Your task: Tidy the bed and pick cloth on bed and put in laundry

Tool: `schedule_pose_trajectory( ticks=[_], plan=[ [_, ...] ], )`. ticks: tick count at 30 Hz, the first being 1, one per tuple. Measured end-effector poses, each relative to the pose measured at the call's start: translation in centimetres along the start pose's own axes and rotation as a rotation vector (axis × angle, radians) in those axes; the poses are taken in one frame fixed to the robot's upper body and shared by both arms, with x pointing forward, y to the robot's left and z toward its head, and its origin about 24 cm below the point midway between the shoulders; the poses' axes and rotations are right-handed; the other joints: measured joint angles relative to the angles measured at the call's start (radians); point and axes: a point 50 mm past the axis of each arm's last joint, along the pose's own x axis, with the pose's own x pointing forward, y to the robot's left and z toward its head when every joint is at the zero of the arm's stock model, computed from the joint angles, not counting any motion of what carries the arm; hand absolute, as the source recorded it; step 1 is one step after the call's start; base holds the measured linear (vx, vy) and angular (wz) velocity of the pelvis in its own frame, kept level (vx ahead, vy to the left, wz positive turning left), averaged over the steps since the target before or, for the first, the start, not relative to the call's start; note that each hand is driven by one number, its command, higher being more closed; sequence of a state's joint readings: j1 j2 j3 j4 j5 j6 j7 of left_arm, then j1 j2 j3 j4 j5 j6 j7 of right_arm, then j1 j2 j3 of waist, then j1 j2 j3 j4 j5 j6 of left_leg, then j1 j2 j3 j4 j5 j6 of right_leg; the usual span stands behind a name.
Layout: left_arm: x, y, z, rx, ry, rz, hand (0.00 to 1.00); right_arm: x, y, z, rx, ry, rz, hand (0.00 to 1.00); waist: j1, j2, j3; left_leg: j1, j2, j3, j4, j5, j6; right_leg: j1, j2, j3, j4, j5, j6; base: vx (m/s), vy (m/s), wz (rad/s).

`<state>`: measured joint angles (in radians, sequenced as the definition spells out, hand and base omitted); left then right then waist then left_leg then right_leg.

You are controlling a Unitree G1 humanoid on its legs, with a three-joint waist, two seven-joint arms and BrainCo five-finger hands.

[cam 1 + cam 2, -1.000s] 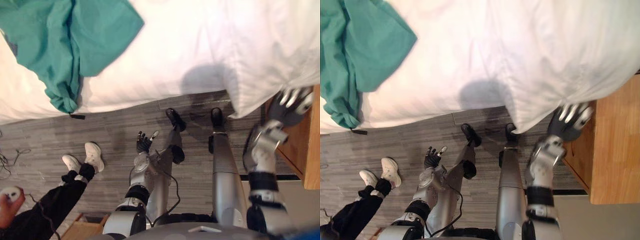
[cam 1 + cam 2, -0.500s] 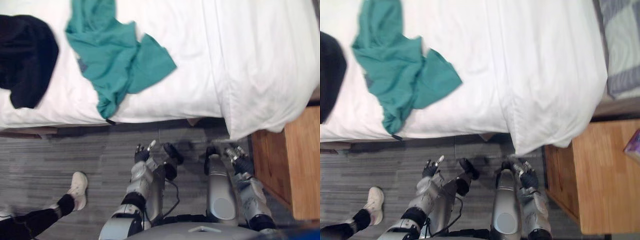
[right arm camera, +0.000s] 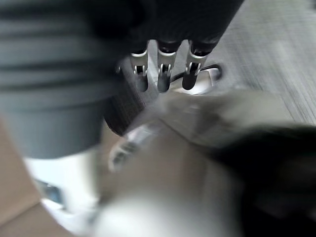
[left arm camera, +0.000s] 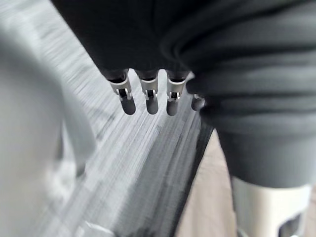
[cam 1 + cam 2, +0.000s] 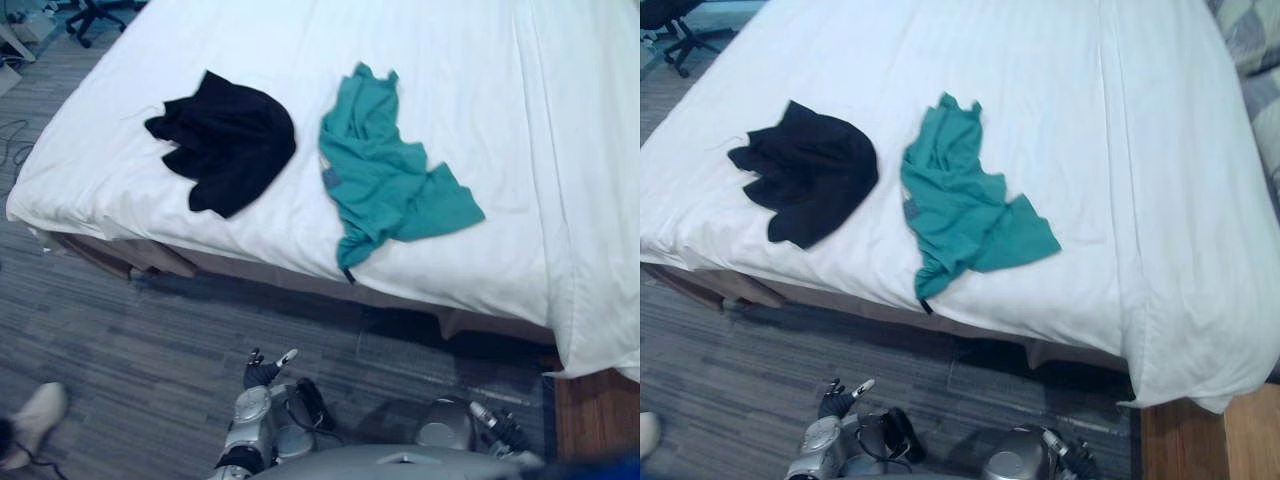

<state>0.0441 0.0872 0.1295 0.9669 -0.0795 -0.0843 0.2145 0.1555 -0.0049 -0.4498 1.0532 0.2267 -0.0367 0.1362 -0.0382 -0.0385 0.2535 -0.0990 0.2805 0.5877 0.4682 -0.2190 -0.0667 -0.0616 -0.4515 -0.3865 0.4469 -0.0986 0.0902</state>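
I expect the black cloth (image 5: 238, 142) to bunch up and hang limp when I lift it, because its edge lies in loose, rippled folds (image 5: 176, 138).
Two loose cloths lie on the white bed (image 5: 480, 90): a crumpled black cloth (image 5: 225, 150) toward its left and a teal cloth (image 5: 385, 190) in the middle, one corner of it hanging near the bed's front edge. Both hands hang low over the floor, well short of the bed. My left hand (image 5: 262, 370) is open, its fingers (image 4: 148, 98) straight over the grey floor. My right hand (image 5: 498, 425) is open too, with straight fingers (image 3: 163, 74) and nothing in it.
The duvet's thick corner (image 5: 600, 330) overhangs the bed at the right, above a wooden nightstand (image 5: 595, 425). Grey plank floor (image 5: 130, 330) runs along the bed's front. A person's white shoe (image 5: 30, 420) stands at the lower left. An office chair (image 5: 90, 12) stands beyond the bed's far left corner.
The camera has swung up, so more of the bed now shows. My right hand has come down from the duvet corner by the nightstand to my side, its fingers straightened.
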Motion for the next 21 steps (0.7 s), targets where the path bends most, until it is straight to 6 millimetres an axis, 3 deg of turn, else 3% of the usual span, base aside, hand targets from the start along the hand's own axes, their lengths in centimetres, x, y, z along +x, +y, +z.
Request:
schedule_pose_trajectory(
  ticks=[1, 2, 3, 4, 5, 6, 7, 10, 13, 14, 17, 18, 20, 21],
  plan=[
    [0.0, 0.7, -0.3, 0.061, 0.01, -0.006, 0.0, 0.0, 0.3, -0.3, -0.026, 0.01, 0.019, 0.0, -0.01, -0.008, -0.005, 0.026, -0.02, 0.005, -0.094, 0.023, 0.019, 0.0, 0.091, -0.023, -0.026, -0.027, 0.029, 0.02, 0.197, 0.22],
    [0.1, 0.7, -0.3, 0.089, 0.012, -0.017, 0.0, 0.0, 0.4, -0.2, -0.038, 0.009, 0.022, 0.0, -0.012, -0.008, -0.005, 0.034, -0.034, 0.007, -0.143, 0.044, 0.026, -0.001, 0.132, -0.022, -0.041, -0.035, 0.032, 0.03, 0.311, 0.53],
    [0.1, 0.1, -0.2, 0.189, 0.01, -0.066, 0.0, 0.1, 0.6, 0.1, -0.08, -0.003, 0.036, 0.0, -0.028, -0.009, -0.007, 0.065, -0.093, 0.014, -0.302, 0.128, 0.04, -0.012, 0.259, 0.018, -0.119, -0.037, 0.026, 0.01, 0.186, 0.46],
    [0.1, -0.2, -0.1, 0.216, 0.009, -0.08, 0.0, 0.1, 0.7, 0.3, -0.096, -0.007, 0.04, 0.0, -0.03, -0.011, -0.008, 0.072, -0.113, 0.021, -0.337, 0.146, 0.043, -0.014, 0.293, 0.04, -0.15, -0.038, 0.021, 0.01, 0.178, 0.38],
    [0.1, -0.6, 0.1, 0.247, 0.007, -0.1, 0.0, 0.2, 0.8, 0.5, -0.119, -0.015, 0.045, 0.0, -0.029, -0.018, -0.013, 0.081, -0.143, 0.032, -0.373, 0.167, 0.047, -0.009, 0.319, 0.064, -0.203, -0.051, -0.008, 0.03, 0.08, -0.09],
    [0.1, -1.4, 0.4, 0.297, 0.002, -0.126, 0.0, 0.4, 1.4, 1.4, -0.148, -0.05, 0.06, 0.0, -0.024, -0.021, -0.018, 0.081, -0.176, 0.035, -0.401, 0.188, 0.049, 0.009, 0.329, 0.122, -0.286, -0.055, -0.037, 0.03, 0.058, -0.21],
    [0.1, -1.6, 0.5, 0.312, 0.004, -0.134, 0.0, 0.5, 1.6, 1.9, -0.158, -0.065, 0.066, 0.0, -0.027, -0.01, -0.012, 0.08, -0.177, 0.035, -0.402, 0.195, 0.048, 0.012, 0.332, 0.127, -0.299, -0.041, -0.044, 0.01, 0.048, -0.3],
    [-0.1, -3.3, 0.5, 0.377, 0.011, -0.168, 0.0, 0.8, 2.6, 3.4, -0.175, -0.142, 0.098, 0.0, -0.054, 0.026, -0.003, 0.077, -0.179, 0.038, -0.372, 0.192, 0.041, 0.015, 0.329, 0.15, -0.311, -0.026, -0.044, 0.0, 0.038, -0.24],
    [-0.2, -5.0, 1.5, 0.299, 0.0, -0.173, 0.0, 1.0, 4.2, 5.4, -0.24, -0.201, 0.137, 0.0, -0.055, 0.043, 0.01, 0.026, -0.11, 0.065, -0.192, 0.091, 0.033, -0.041, 0.333, 0.193, -0.219, -0.085, -0.06, -0.02, 0.011, -0.43],
    [-0.2, -5.5, 2.0, 0.26, -0.013, -0.177, 0.0, 1.0, 4.5, 5.9, -0.271, -0.214, 0.129, 0.0, -0.059, 0.049, 0.024, 0.001, -0.064, 0.064, -0.071, 0.057, 0.037, -0.052, 0.336, 0.214, -0.172, -0.112, -0.061, -0.02, 0.001, -0.35],
    [-0.3, -5.3, 1.9, 0.237, -0.038, -0.181, 0.0, 1.0, 4.5, 6.4, -0.31, -0.23, 0.081, 0.0, -0.06, 0.063, 0.034, -0.021, 0.005, 0.06, 0.099, 0.04, 0.057, -0.054, 0.334, 0.244, -0.11, -0.143, -0.058, 0.02, 0.043, -0.4],
    [-0.3, -5.2, 1.8, 0.231, -0.043, -0.184, 0.0, 0.9, 4.5, 6.5, -0.307, -0.237, 0.072, 0.0, -0.061, 0.069, 0.032, -0.017, -0.003, 0.059, 0.088, 0.04, 0.058, -0.058, 0.332, 0.252, -0.106, -0.145, -0.055, 0.05, 0.063, -0.34],
    [-0.4, -5.1, 1.8, 0.184, -0.059, -0.203, 0.0, 1.0, 4.1, 7.0, -0.318, -0.249, 0.044, 0.0, -0.07, 0.085, 0.024, 0.022, -0.081, 0.013, -0.062, 0.048, 0.045, -0.097, 0.324, 0.295, -0.098, -0.143, -0.047, 0.07, 0.042, -0.32],
    [-0.4, -5.0, 1.7, 0.183, -0.061, -0.206, 0.0, 1.0, 4.0, 7.0, -0.321, -0.249, 0.038, 0.0, -0.077, 0.088, 0.023, 0.028, -0.096, 0.0, -0.093, 0.057, 0.033, -0.102, 0.321, 0.3, -0.098, -0.141, -0.045, 0.11, 0.031, -0.25]
  ],
)
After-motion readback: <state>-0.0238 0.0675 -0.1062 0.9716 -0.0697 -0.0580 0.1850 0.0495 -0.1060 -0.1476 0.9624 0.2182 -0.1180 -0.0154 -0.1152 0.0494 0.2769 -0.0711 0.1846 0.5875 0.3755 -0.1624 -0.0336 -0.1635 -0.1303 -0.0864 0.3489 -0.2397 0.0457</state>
